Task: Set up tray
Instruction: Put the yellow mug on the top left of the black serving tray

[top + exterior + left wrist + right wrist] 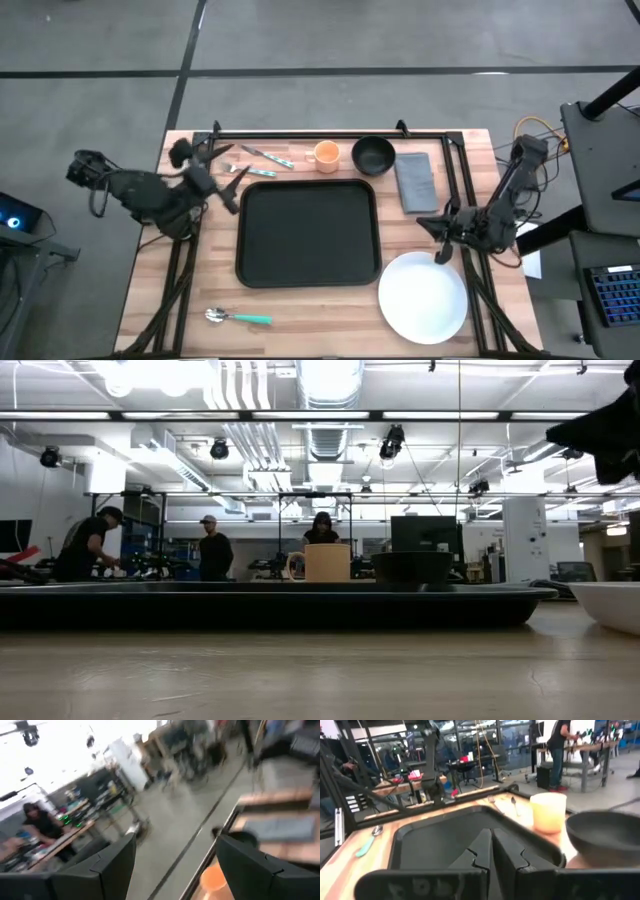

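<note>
The orange cup [327, 156] is upright and clear of the black bowl, so my left gripper should go on reaching with its fingers open until they straddle the cup's rim [321, 162].
The black tray [307, 232] lies flat on the middle of the wooden table, also seen in the right wrist view [445, 840]. My left gripper [232, 185] hovers open over the table's left side, just off the tray's far left corner, and holds nothing; its fingers stand wide apart in the left wrist view [175, 870]. My right gripper [441, 240] is shut and empty at the tray's right side, above the white plate's far edge, pointing level across the tray [490, 850].
Along the far edge lie a fork and a knife [262, 160], an orange cup [325, 155], a black bowl [373, 155] and a grey folded napkin [415, 182]. The white plate [423, 297] sits near right, a teal-handled spoon [238, 318] near left. People stand beyond the table.
</note>
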{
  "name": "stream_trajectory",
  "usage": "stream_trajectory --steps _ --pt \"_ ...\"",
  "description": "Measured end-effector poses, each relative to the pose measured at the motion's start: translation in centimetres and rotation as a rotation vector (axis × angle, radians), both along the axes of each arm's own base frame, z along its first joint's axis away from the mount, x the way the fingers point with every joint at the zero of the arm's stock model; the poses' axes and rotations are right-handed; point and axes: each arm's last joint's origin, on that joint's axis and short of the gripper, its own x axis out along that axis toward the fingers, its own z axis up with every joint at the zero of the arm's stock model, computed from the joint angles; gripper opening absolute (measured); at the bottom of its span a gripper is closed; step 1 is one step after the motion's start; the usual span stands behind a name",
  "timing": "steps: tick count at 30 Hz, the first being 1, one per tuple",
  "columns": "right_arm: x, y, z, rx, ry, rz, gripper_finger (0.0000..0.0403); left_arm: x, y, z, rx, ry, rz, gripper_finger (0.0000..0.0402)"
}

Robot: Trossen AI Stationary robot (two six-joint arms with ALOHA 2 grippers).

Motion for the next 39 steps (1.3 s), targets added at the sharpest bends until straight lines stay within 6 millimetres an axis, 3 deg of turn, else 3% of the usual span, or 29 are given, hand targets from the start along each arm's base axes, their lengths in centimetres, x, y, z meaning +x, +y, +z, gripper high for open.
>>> stream_trajectory --steps 5,9,12,17,23,28,33,39 --pt "0.5 0.8 -1.4 0.06 0.023 0.029 0.0008 3.7 4.5 3.0 -0.234 0.251 -0.054 0.0253" --pt "0.8 1.3 -2.5 0.094 0.057 0.066 0.0008 7.4 9.5 3.6 -0.418 0.45 -0.069 0.0253" --pt "1.0 1.6 -3.3 0.111 0.092 0.087 0.0009 10.8 12.5 2.4 -0.44 0.621 -0.075 0.0253" --pt "1.4 1.9 -4.7 0.144 0.134 0.08 0.0008 15.9 16.1 -1.2 -0.442 0.904 -0.097 0.0253" --pt "1.9 2.6 -5.3 0.192 0.128 0.093 0.0008 21.1 18.7 -6.5 -0.485 1.053 -0.217 0.0253" --pt "2.7 3.9 -5.3 0.169 0.136 0.105 0.0008 22.7 21.1 -9.8 -0.474 1.122 -0.243 0.0253" --pt "4.2 6.0 -4.8 0.08 0.167 0.104 0.0009 22.9 23.3 -11.4 -0.553 1.061 -0.307 0.0253" --pt "6.5 8.1 -4.5 -0.008 0.2 0.071 0.0009 23.2 24.3 -13.3 -0.517 1.051 -0.331 0.0253"
